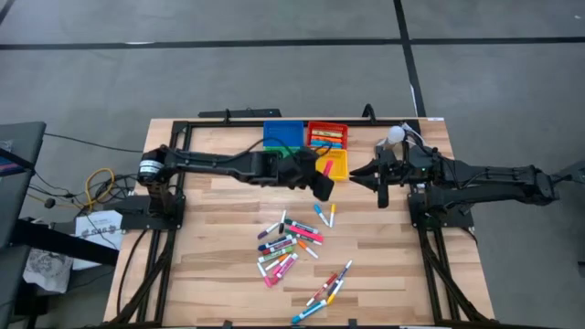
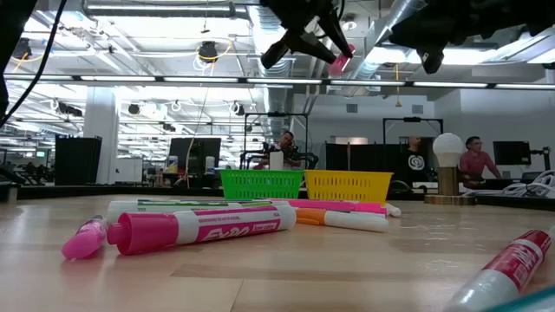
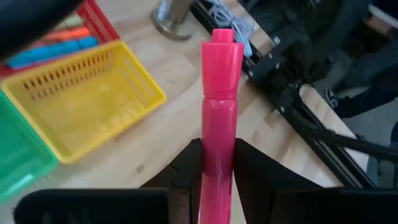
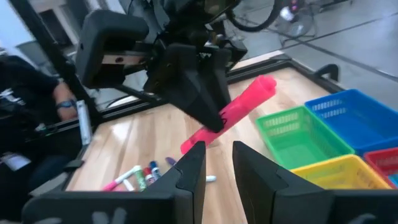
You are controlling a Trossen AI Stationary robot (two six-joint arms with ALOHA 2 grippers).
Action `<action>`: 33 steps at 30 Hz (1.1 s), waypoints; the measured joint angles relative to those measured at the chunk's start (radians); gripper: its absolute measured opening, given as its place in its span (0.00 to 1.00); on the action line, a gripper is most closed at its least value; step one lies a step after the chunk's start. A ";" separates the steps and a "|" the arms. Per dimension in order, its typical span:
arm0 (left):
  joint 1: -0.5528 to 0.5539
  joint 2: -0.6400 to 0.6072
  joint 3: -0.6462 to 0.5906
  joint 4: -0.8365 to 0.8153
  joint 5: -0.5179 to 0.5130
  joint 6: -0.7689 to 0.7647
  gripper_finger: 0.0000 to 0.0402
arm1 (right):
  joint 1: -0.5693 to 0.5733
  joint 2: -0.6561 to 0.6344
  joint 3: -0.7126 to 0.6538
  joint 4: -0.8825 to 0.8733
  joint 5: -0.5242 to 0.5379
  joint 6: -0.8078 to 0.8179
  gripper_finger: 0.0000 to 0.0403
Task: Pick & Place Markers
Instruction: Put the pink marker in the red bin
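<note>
The pink marker is in my left gripper, but the red tray (image 1: 327, 134) is closer to my right gripper, so my right gripper should first take hold of the marker's lower body (image 4: 198, 138).
My left gripper (image 1: 322, 180) hangs above the table beside the yellow tray (image 1: 339, 165), shut on a pink marker (image 3: 219, 112), which also shows in the right wrist view (image 4: 239, 106). Other markers lie flat on the wood in a loose pile (image 1: 289, 242), with a smaller group (image 1: 325, 290) near the table's near edge; in the low view a red one lies closer than the pink ones. My right gripper (image 4: 217, 165) waits right of the trays (image 1: 377, 179), only slightly open, fingers pointing at the left gripper. My left gripper pinches the pink marker's barrel (image 3: 219, 158) between its two fingers (image 3: 186, 174), about midway along it. The fingers come slanting down from the table's left. The marker is lifted clear of the table and tilted, its capped end (image 4: 264, 85) raised toward the trays.
Four small trays sit at the far middle of the table: blue (image 1: 283, 133), red (image 1: 327, 135) with markers in it, yellow, and green (image 4: 301, 134) partly under the left arm. A lamp with a white bulb (image 1: 395, 135) stands right of them. People are in the room behind.
</note>
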 joint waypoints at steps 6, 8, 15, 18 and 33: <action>0.064 0.000 0.000 0.086 0.068 0.069 0.19 | 0.000 0.000 0.000 0.000 0.000 -0.001 0.17; 0.080 0.000 0.000 0.125 0.090 0.080 0.19 | 0.000 0.000 0.000 0.000 0.018 0.005 0.17; 0.108 0.001 0.000 0.211 0.155 0.112 0.19 | 0.000 0.000 0.000 0.001 0.043 0.007 0.17; 0.112 0.001 0.000 0.241 0.172 0.134 0.19 | 0.000 0.000 0.000 0.004 0.042 0.010 0.17; 0.101 0.001 0.000 0.338 0.224 0.155 0.19 | 0.000 0.000 0.000 0.045 0.019 0.194 0.53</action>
